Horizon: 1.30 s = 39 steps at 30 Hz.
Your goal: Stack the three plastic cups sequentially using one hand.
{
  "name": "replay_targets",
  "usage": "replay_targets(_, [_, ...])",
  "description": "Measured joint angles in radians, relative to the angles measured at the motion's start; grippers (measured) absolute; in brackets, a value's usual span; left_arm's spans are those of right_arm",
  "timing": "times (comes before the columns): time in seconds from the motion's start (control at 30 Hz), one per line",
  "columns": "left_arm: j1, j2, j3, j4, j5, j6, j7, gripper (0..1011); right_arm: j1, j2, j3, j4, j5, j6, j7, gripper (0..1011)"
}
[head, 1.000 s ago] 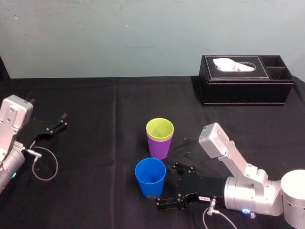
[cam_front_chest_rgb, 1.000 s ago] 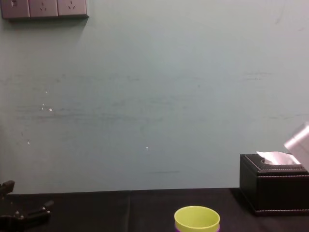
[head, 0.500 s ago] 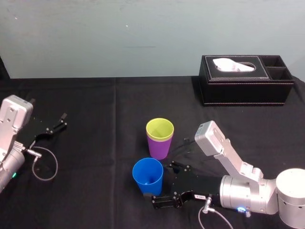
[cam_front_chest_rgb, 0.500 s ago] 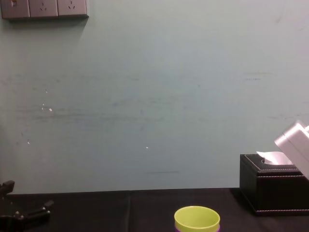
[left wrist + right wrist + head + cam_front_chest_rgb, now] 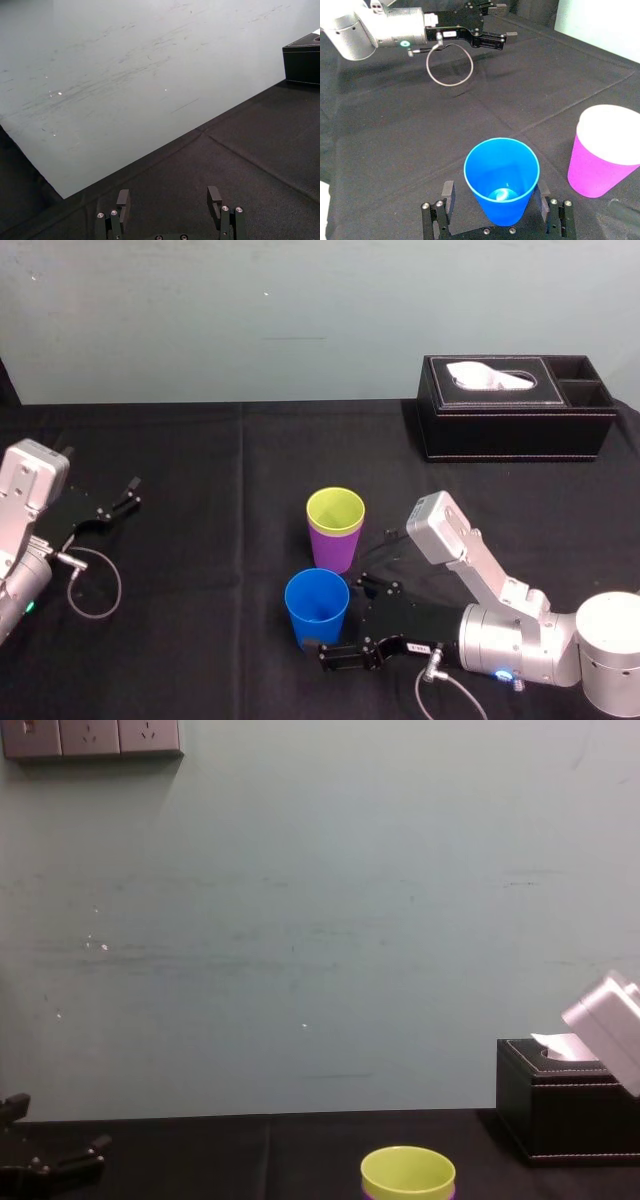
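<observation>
My gripper will lower the blue cup (image 5: pixel 501 177), which gets narrower toward its base (image 5: pixel 505 218), so it will sink into the yellow-green cup until just the blue cup's top part shows.
The blue cup (image 5: pixel 316 612) stands upright on the black cloth, near the front. Just behind it, the yellow-green cup (image 5: pixel 335 508) sits nested inside the purple cup (image 5: pixel 333 548). My right gripper (image 5: pixel 343 622) lies low on the table, open, with one finger on each side of the blue cup's (image 5: pixel 502 185) lower body. A small gap shows beside the cup in the right wrist view. The purple cup (image 5: pixel 597 167) stands off to one side there. The yellow-green rim (image 5: pixel 407 1172) shows in the chest view. My left gripper (image 5: pixel 125 495) rests open at the far left.
A black tissue box (image 5: pixel 515 425) stands at the back right by the wall. A cable loop (image 5: pixel 95 585) hangs off the left arm. My right arm's white wrist part (image 5: pixel 440 525) rises to the right of the stacked cups.
My right gripper has slid a little to the left, so its fingers reach further along the blue cup. The cup shifted slightly and came back. The left arm is still.
</observation>
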Motion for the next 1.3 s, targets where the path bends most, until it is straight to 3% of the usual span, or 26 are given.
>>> replay_targets(0.63, [0.000, 0.000, 0.000, 0.000, 0.000, 0.000, 0.000, 1010, 0.012, -0.027, -0.003, 0.025, -0.029, -0.002, -0.013, 1004])
replay_targets(1.3, [0.000, 0.000, 0.000, 0.000, 0.000, 0.000, 0.000, 1010, 0.011, -0.025, -0.003, 0.023, -0.028, -0.002, -0.012, 997])
